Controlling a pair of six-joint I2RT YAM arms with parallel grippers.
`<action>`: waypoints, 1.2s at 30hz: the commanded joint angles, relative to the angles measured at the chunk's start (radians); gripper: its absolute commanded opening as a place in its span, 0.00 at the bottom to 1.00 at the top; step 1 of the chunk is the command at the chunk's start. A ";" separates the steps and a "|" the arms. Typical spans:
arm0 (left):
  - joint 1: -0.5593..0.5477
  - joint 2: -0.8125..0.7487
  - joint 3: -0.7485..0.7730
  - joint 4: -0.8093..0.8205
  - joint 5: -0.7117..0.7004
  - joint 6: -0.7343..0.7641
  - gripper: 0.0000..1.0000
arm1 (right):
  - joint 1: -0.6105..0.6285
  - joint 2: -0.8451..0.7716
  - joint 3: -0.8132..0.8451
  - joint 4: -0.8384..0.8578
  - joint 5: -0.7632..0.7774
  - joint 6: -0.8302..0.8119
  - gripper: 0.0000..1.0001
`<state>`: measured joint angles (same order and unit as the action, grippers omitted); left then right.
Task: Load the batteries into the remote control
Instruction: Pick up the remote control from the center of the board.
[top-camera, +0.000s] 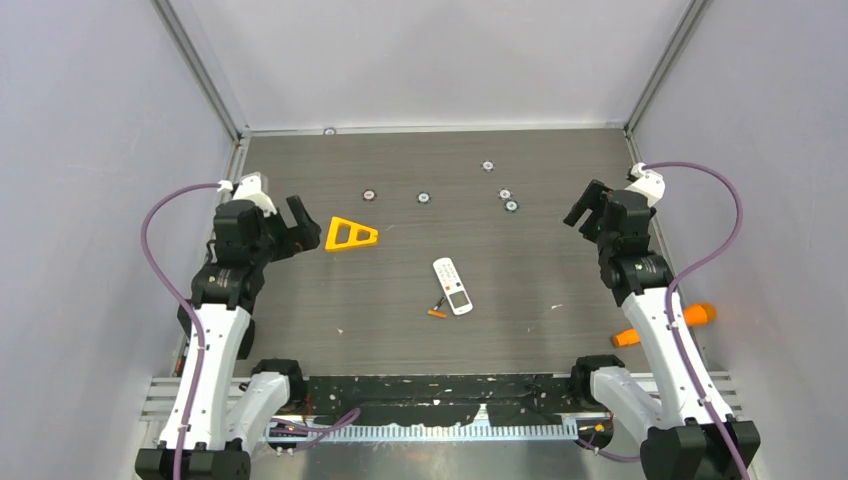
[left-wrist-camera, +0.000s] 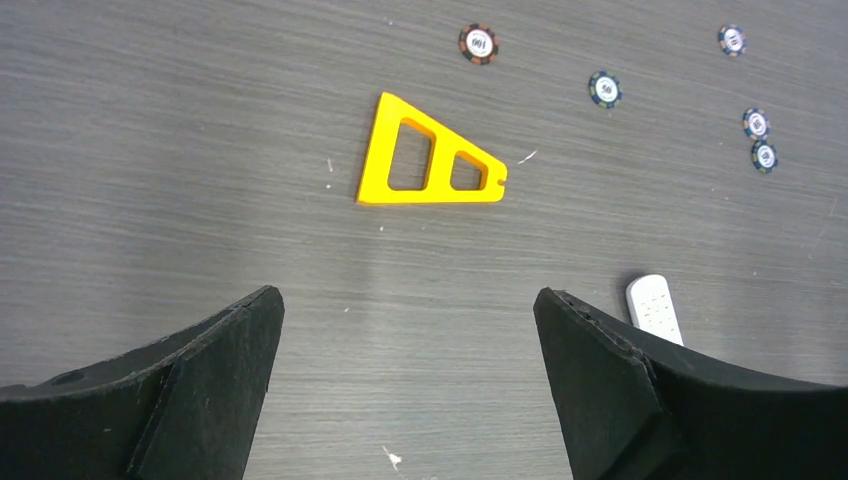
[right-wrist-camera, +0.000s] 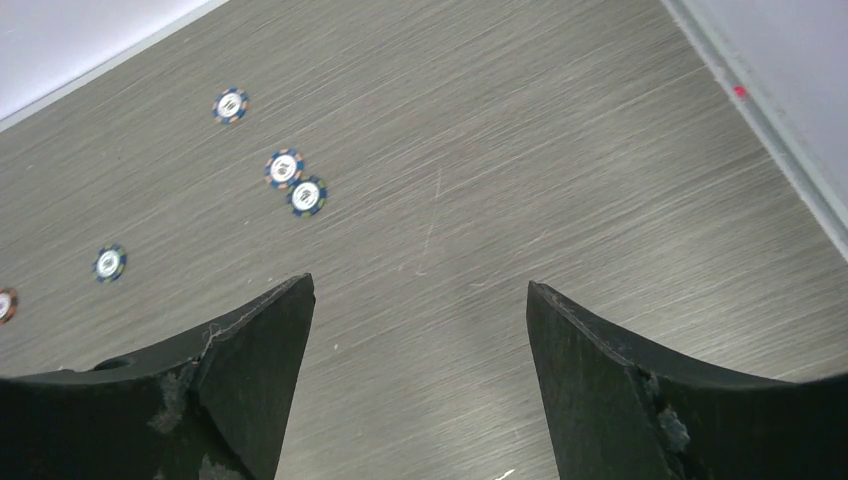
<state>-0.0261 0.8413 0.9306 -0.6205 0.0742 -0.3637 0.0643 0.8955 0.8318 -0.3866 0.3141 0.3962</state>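
Observation:
The remote control's long edge (top-camera: 462, 281) facing my open right gripper is clear. I should move in next until the fingers close across the grey screen end (top-camera: 459, 299).
The remote control (top-camera: 452, 285) is a slim white bar lying face up mid-table, its grey screen toward the near end. Two tiny batteries lie just left of its near end: one orange (top-camera: 436, 314), one dark (top-camera: 440, 301). The remote's far end shows in the left wrist view (left-wrist-camera: 655, 308), beside the right finger. My left gripper (top-camera: 297, 230) (left-wrist-camera: 407, 295) is open and empty above the table's left side, far from the remote. My right gripper (top-camera: 586, 205) (right-wrist-camera: 420, 285) is open and empty above the right side. The batteries show in neither wrist view.
A flat yellow triangle (top-camera: 350, 234) (left-wrist-camera: 430, 160) lies next to the left gripper. Several poker chips (top-camera: 505, 194) (right-wrist-camera: 284, 167) are scattered across the far half of the table. A big orange carrot-shaped stick (top-camera: 665, 325) lies at the right edge behind the right arm.

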 joint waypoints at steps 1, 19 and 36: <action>0.003 -0.015 -0.031 -0.011 -0.024 -0.021 1.00 | 0.000 -0.027 0.019 -0.023 -0.117 0.006 0.83; -0.003 -0.086 -0.192 0.161 0.379 0.059 0.99 | 0.598 0.270 0.014 0.046 -0.160 -0.080 0.90; -0.006 -0.071 -0.251 0.292 0.374 0.023 0.98 | 0.857 0.658 0.104 0.011 -0.088 -0.066 0.80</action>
<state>-0.0273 0.7689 0.6807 -0.3977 0.4297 -0.3351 0.9077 1.5276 0.8803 -0.3740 0.1818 0.3099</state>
